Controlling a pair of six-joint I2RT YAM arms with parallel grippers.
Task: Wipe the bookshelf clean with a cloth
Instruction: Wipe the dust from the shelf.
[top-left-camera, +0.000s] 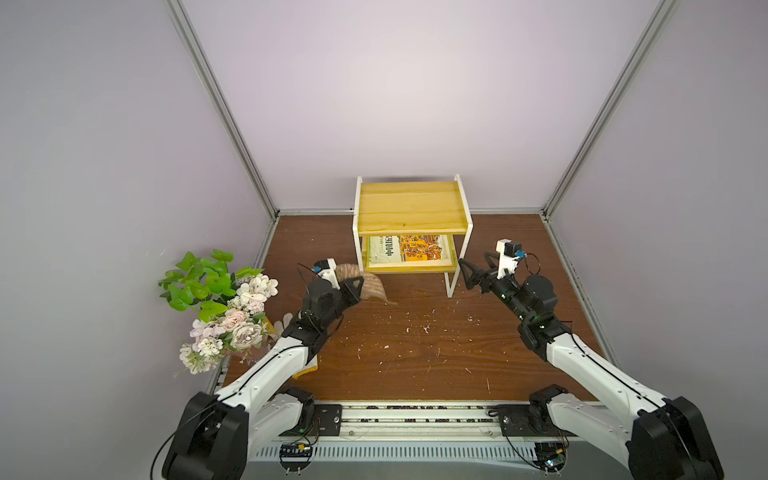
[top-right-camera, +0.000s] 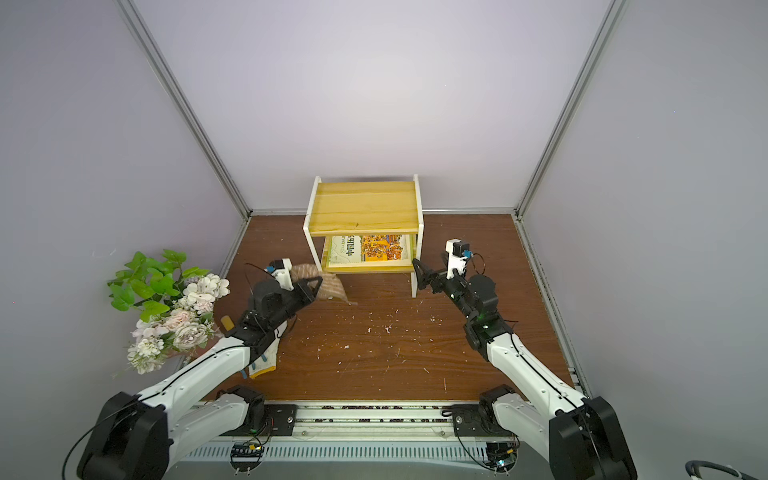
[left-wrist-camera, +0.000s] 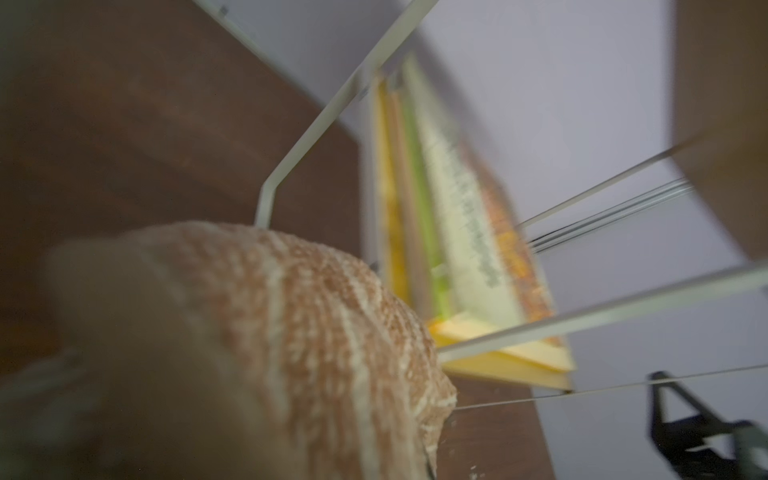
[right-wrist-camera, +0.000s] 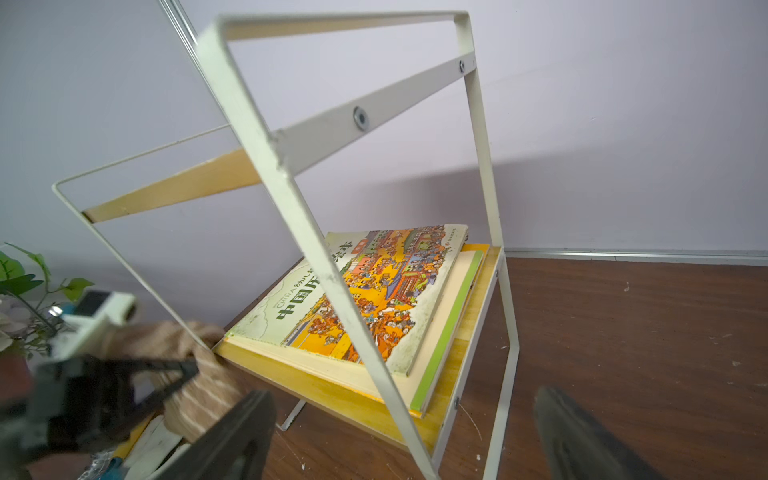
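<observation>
Next, I pass the cloth from my left gripper to my right gripper, because the bookshelf's leg is next to my empty right gripper and far from the cloth.
The bookshelf stands at the back of the brown table, its top board bare in both top views. My left gripper is shut on the tan striped cloth, which hangs bunched just left of the shelf's front left leg. In the left wrist view the cloth covers the jaws. My right gripper stands open and empty beside the front right leg, close to the white frame.
Books lie on the lower board. A bouquet of flowers stands at the left table edge. A white glove lies under my left arm. White crumbs are scattered over the table in front of the shelf.
</observation>
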